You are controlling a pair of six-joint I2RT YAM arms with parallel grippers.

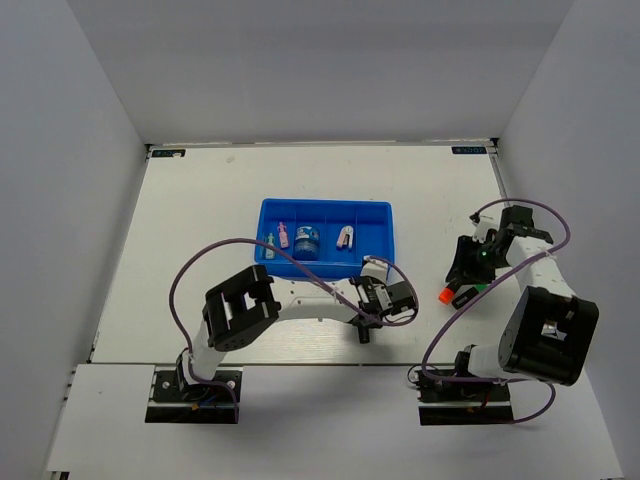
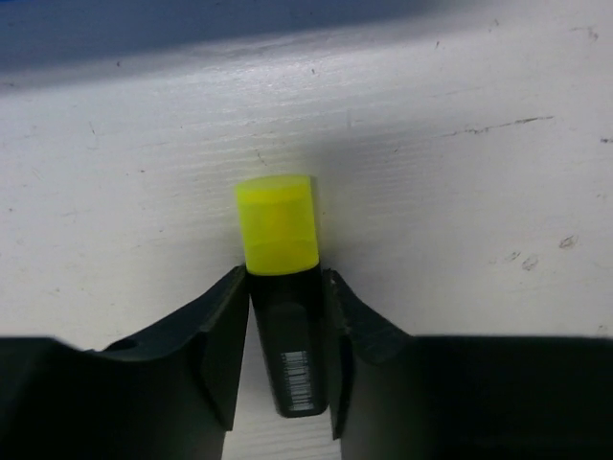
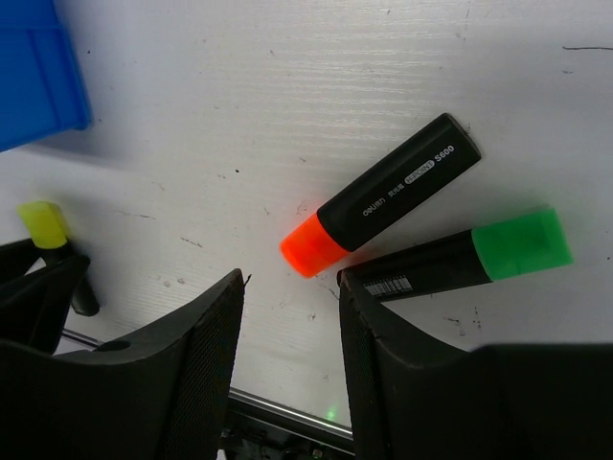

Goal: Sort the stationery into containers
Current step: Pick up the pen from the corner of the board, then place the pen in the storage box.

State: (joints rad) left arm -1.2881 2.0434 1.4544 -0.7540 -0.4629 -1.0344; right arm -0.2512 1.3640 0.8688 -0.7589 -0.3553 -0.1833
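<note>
The orange highlighter's cap is next to the green highlighter's black end (image 3: 369, 276), at a slant to my right gripper, so next I turn and grab the orange one's black body (image 3: 400, 182).
A black highlighter with a yellow cap (image 2: 278, 225) lies on the white table just in front of the blue tray (image 2: 144, 24). My left gripper (image 2: 284, 278) is shut on its black body, a finger pressing each side. In the top view this gripper (image 1: 375, 285) sits by the tray's near right corner. An orange-capped highlighter (image 3: 383, 192) and a green-capped highlighter (image 3: 469, 257) lie side by side on the table. My right gripper (image 3: 290, 276) hovers open just short of them, nothing between its fingers. Its right fingertip overlaps the green one's black end.
The blue tray (image 1: 325, 203) holds a pale-green pen (image 1: 271, 241) and a pink pen (image 1: 283, 235) on the left, a blue-white roll (image 1: 307, 240), and a white piece (image 1: 345, 237). Purple cables loop from both arms. Grey walls enclose the table.
</note>
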